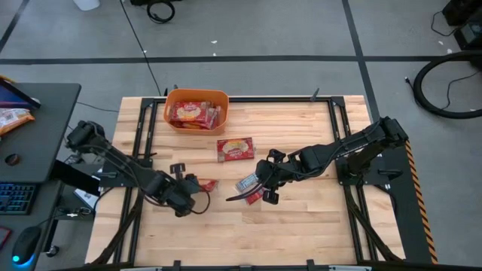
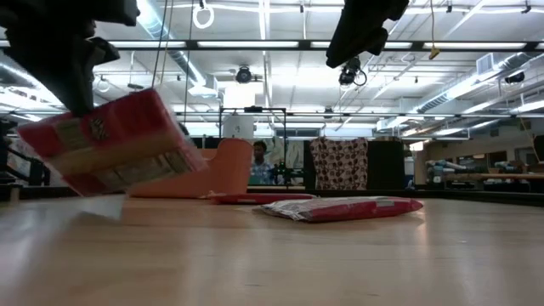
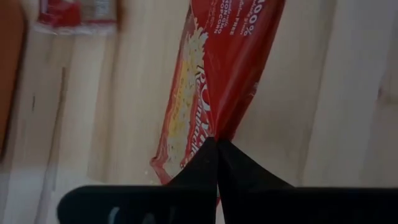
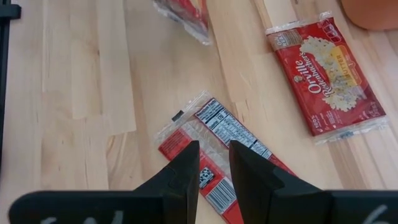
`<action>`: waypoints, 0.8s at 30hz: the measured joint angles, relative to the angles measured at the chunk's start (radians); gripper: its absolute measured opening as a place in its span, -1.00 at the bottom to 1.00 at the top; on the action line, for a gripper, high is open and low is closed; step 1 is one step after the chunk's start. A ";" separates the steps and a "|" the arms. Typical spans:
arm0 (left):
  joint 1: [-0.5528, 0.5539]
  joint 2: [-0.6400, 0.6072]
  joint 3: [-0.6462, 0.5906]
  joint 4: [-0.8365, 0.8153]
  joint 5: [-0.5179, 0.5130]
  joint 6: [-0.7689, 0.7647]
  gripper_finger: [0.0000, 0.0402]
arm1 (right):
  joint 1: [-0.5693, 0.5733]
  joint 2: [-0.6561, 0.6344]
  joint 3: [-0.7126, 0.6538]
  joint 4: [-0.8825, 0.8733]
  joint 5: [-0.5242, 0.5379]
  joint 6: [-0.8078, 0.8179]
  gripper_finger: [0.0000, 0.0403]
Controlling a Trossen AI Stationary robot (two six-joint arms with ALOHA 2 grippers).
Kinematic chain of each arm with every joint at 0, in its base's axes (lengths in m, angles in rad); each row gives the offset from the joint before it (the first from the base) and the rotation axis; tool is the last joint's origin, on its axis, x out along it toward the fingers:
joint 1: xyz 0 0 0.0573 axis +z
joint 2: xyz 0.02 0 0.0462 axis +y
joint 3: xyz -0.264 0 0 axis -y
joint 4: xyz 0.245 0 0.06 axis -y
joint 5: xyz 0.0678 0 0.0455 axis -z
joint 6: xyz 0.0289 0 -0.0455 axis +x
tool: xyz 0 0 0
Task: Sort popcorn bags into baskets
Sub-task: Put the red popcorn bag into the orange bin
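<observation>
My left gripper keeps going over the basket's rim and lets go inside, because the red popcorn bag [image 2: 115, 144] hangs clear of the wood and the orange basket's top [image 1: 196, 111] is open.
My left gripper [image 1: 193, 188] is shut on a red popcorn bag [image 2: 110, 140] near the table's middle left, and the bag is raised off the wood. My right gripper [image 4: 214, 168] stands open above a second bag [image 4: 217, 134], which lies flat with its silvery label side up. It touches nothing and shows high up in the low view [image 2: 365, 30]. A third bag [image 1: 236, 148] lies picture side up between them and the orange basket [image 1: 172, 113] at the far side. The basket holds more red bags [image 1: 190, 113]. My left gripper pinches the popcorn bag between its two shut fingers at a creased edge [image 3: 217, 127] near one end. The fingers [image 2: 78, 89] come from above, slanting down. The bag hangs tilted below them, picture side showing. I cannot tell whether its low end [image 2: 85, 189] clears the table.
Black frame rails [image 1: 340, 128] run along the table's left and right sides. The near half of the table is bare wood [image 1: 301, 233]. A dark desk [image 1: 30, 128] with a keyboard and a snack bag stands off the table's left edge.
</observation>
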 joint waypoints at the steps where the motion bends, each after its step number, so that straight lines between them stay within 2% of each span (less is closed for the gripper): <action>1: 0.006 -0.010 0.000 -0.001 -0.003 0.000 -0.99 | 0.000 0.000 0.000 0.000 0.000 -0.002 -0.54; 7: 0.059 -0.096 0.001 -0.091 -0.057 -0.006 -1.00 | 0.000 0.000 0.000 0.000 0.000 -0.003 -0.54; 12: 0.140 -0.179 0.050 -0.210 -0.167 0.032 -1.00 | 0.000 0.000 0.000 -0.002 0.000 -0.004 -0.54; 18: 0.302 -0.217 0.136 -0.283 -0.297 0.244 -1.00 | -0.009 0.000 0.000 0.001 0.000 -0.022 -0.54; 24: 0.533 -0.214 0.124 -0.206 -0.313 0.524 -1.00 | -0.020 0.000 0.000 0.015 0.000 -0.022 -0.54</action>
